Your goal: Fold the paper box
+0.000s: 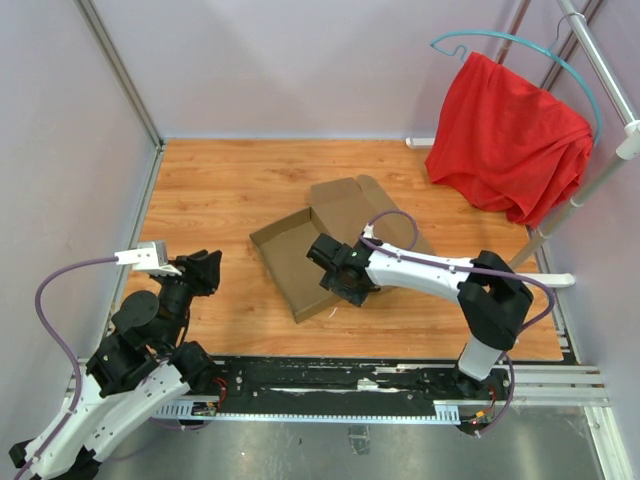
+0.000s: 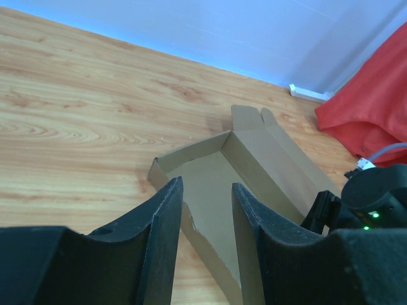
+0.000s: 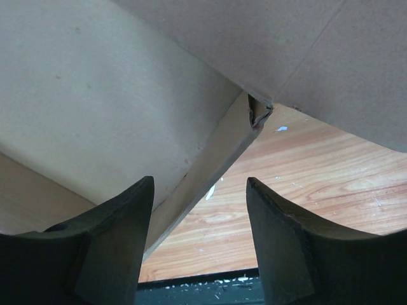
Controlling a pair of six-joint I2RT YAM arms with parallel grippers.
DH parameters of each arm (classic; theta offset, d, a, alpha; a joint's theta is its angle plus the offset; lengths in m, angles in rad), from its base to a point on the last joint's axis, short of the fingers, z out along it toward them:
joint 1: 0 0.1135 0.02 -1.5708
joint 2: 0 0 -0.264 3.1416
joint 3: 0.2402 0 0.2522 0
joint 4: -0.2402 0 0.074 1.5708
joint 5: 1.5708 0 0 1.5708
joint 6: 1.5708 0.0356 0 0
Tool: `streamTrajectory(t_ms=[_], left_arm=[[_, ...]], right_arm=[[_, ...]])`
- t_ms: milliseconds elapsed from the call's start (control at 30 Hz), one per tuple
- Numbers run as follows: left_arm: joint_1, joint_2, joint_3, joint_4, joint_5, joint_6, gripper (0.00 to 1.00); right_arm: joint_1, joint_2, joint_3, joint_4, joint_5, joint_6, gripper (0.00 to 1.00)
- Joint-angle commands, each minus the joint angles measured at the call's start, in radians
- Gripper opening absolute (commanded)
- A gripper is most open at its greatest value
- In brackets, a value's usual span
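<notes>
The paper box lies crooked (image 1: pixel 292 258) to the robot's grippers, so the right gripper should grip its near side (image 3: pixel 207 170) and turn the box straight before the lid gets folded.
The paper box (image 1: pixel 296 252) is plain brown cardboard lying partly folded in the middle of the wooden table, with low walls raised and flaps spread at the back. My right gripper (image 1: pixel 345 283) is open at the box's near right side. In the right wrist view a box wall (image 3: pixel 210 159) slants between the open fingers of the gripper (image 3: pixel 200 184), close to the left finger, beside a torn corner (image 3: pixel 258 114). My left gripper (image 1: pixel 207 264) is open and empty, left of the box and apart from it. In the left wrist view the box (image 2: pixel 267 159) lies beyond my gripper (image 2: pixel 206 185).
A red cloth (image 1: pixel 510 150) hangs on a teal hanger (image 1: pixel 520 45) from a metal rack at the back right; it also shows in the left wrist view (image 2: pixel 375 108). A black rail (image 1: pixel 320 385) runs along the table's near edge. White walls enclose the table.
</notes>
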Motion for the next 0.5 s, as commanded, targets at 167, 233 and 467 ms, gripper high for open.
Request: streamTrajectory(t_ms=[167, 233, 467], left_arm=[[-0.006, 0.000, -0.010, 0.033, 0.007, 0.008, 0.42], [-0.005, 0.004, -0.009, 0.033, 0.010, 0.007, 0.42], [-0.005, 0.010, -0.009, 0.033, 0.014, 0.008, 0.42]], right_arm=[[0.010, 0.057, 0.048, -0.047, 0.103, -0.010, 0.29], [0.009, 0.044, 0.048, -0.030, 0.156, -0.107, 0.03], [-0.021, 0.000, 0.043, 0.007, 0.321, -0.465, 0.01]])
